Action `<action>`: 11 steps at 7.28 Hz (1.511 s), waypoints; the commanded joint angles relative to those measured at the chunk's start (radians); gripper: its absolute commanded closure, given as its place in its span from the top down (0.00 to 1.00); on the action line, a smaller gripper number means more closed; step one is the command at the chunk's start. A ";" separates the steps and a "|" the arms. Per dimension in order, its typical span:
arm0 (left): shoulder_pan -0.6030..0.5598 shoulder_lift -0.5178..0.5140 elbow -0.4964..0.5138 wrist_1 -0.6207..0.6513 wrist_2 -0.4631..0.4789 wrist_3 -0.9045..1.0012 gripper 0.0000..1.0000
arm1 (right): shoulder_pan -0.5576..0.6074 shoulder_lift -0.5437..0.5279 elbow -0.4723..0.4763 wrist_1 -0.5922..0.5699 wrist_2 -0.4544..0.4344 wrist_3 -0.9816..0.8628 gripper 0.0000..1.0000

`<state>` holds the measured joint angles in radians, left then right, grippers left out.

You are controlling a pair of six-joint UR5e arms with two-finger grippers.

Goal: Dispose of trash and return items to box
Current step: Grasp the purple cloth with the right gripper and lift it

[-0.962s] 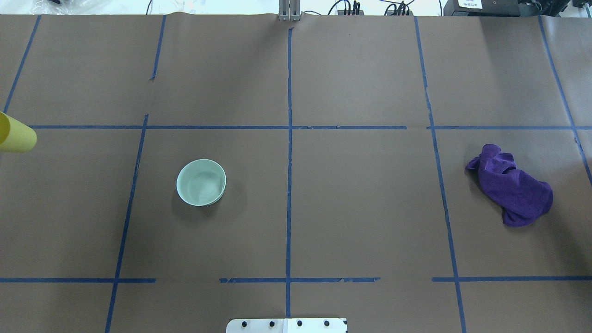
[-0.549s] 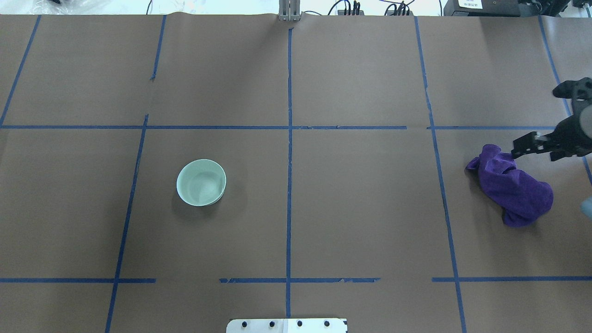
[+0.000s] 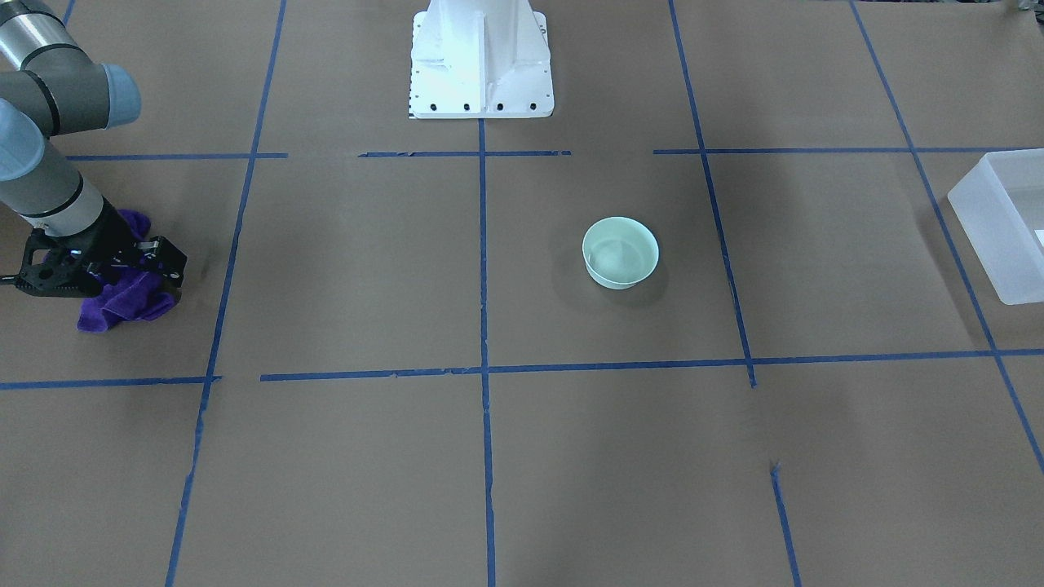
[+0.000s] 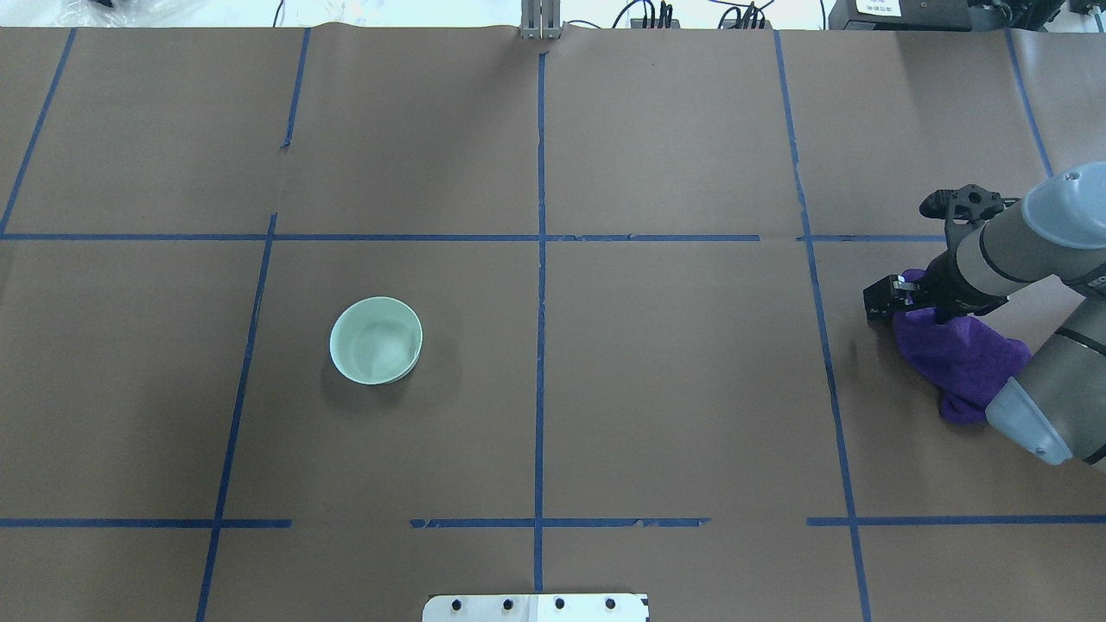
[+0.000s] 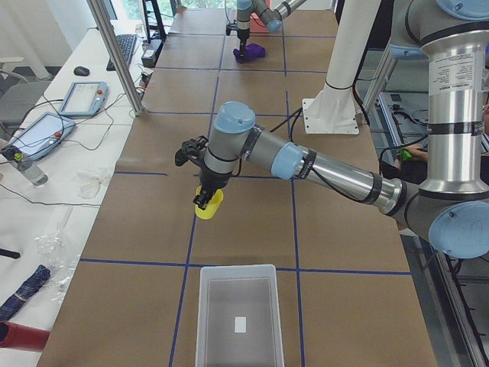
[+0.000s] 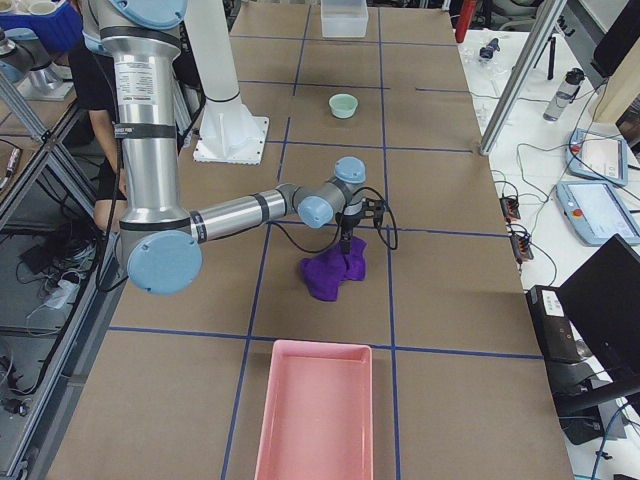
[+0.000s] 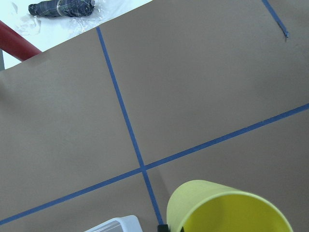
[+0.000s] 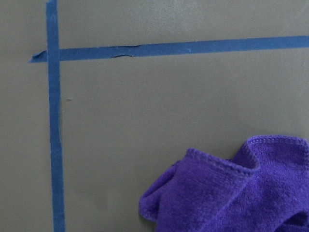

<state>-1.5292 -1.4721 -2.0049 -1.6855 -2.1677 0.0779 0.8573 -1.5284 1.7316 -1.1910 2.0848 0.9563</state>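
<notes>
The limp hem (image 8: 222, 163) falls over in loose folds, so the purple cloth (image 3: 129, 302) will droop and drag its loose end when the robot picks it up and carries it.
My left gripper (image 5: 202, 200) is shut on the yellow cup (image 5: 208, 206) and holds it above the table, short of the frosted-white box (image 5: 241, 313). The cup's rim (image 7: 227, 208) fills the bottom of the left wrist view, with a box corner (image 7: 116, 224) beside it. The mint-green bowl (image 4: 376, 339) stands upright, alone, left of centre. My right gripper (image 4: 890, 298) points down, open, at the far-left end of a crumpled purple cloth (image 4: 959, 358). The cloth (image 8: 231, 193) lies loose on the table in the right wrist view.
The box (image 3: 999, 228) lies at the table's end on my left. A pink tray (image 6: 315, 410) lies at the end on my right. The white robot base (image 3: 481, 57) stands at the near middle edge. Blue tape lines cross the brown table.
The yellow cup has left the overhead view past its left edge. My right arm has come in from the right and moved left, down onto the purple cloth's end.
</notes>
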 commanded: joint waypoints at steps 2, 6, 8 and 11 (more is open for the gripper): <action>-0.011 -0.005 0.058 0.000 0.002 0.100 0.00 | 0.023 -0.010 0.000 -0.002 0.000 -0.007 0.00; -0.012 0.041 0.103 -0.006 0.003 0.103 0.00 | 0.157 -0.035 0.110 -0.072 0.082 -0.021 0.00; -0.019 0.097 0.121 -0.006 0.003 0.105 0.00 | 0.242 -0.027 0.282 -0.331 0.120 -0.123 0.00; -0.175 0.119 0.282 -0.011 -0.014 0.226 0.00 | 0.383 -0.018 0.373 -0.486 0.161 -0.258 0.00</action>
<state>-1.6465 -1.3545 -1.7994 -1.6937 -2.1747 0.2706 1.1866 -1.5489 2.0834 -1.6359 2.2147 0.7484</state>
